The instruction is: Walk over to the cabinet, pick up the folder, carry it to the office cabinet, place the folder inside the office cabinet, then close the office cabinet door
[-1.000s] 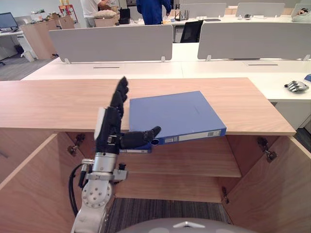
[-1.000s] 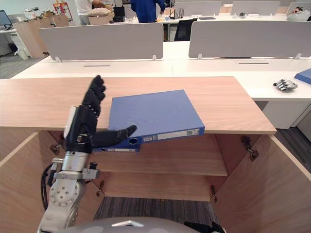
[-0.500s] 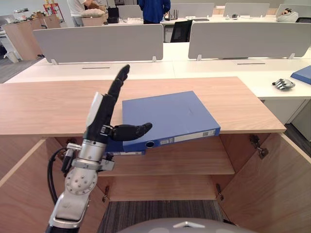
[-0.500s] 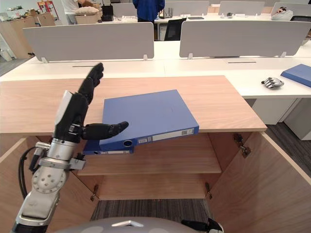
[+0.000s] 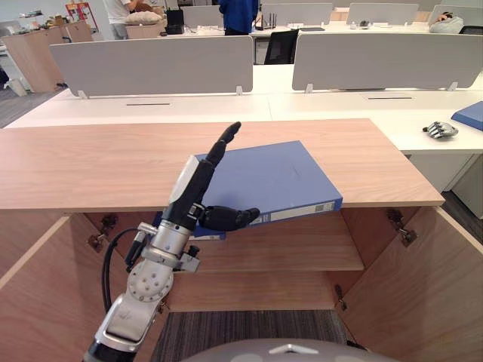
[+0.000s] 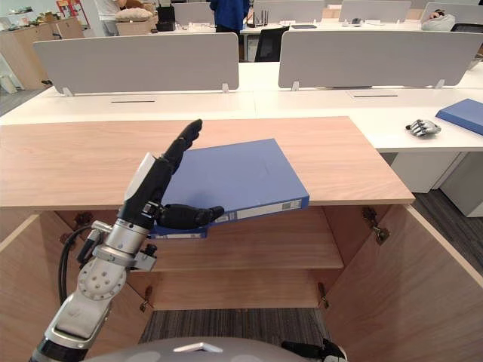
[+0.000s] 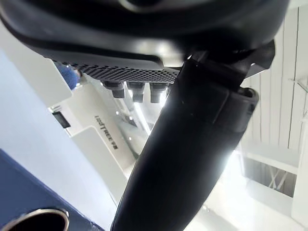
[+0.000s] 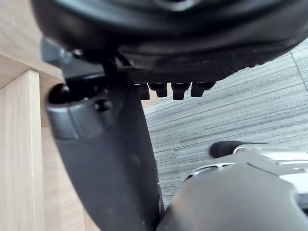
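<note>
The blue folder (image 5: 270,176) will stay stiff and closed when I carry it by an edge, because the spine (image 5: 302,212) sticks out straight under a flat cover.
A blue folder (image 5: 279,177) lies flat on the wooden cabinet top (image 5: 90,162), its spine jutting over the front edge. My left hand (image 5: 195,185) is open at the folder's left front corner. Its straight fingers (image 6: 185,143) slant up over the cover, and the thumb (image 5: 230,218) reaches in front of the overhanging spine. Up close, the left wrist view has the thumb (image 7: 187,154) beside the spine's ring hole (image 7: 29,216). My right hand (image 8: 106,159) hangs low and open beside a cabinet panel (image 8: 19,144), above grey carpet (image 8: 231,110).
Both cabinet doors stand open, left (image 5: 38,294) and right (image 5: 423,302), with a blue folder on the shelf (image 5: 302,253) inside. White desks (image 5: 339,105) with grey dividers (image 5: 151,64) lie behind. Another blue folder (image 5: 472,115) and a spare robot hand (image 5: 441,130) rest far right. People (image 5: 241,11) stand at the back.
My left hand has moved right and leaned in: its fingers now lie over the folder's left edge and the thumb has moved across in front of the spine. The folder has not moved.
</note>
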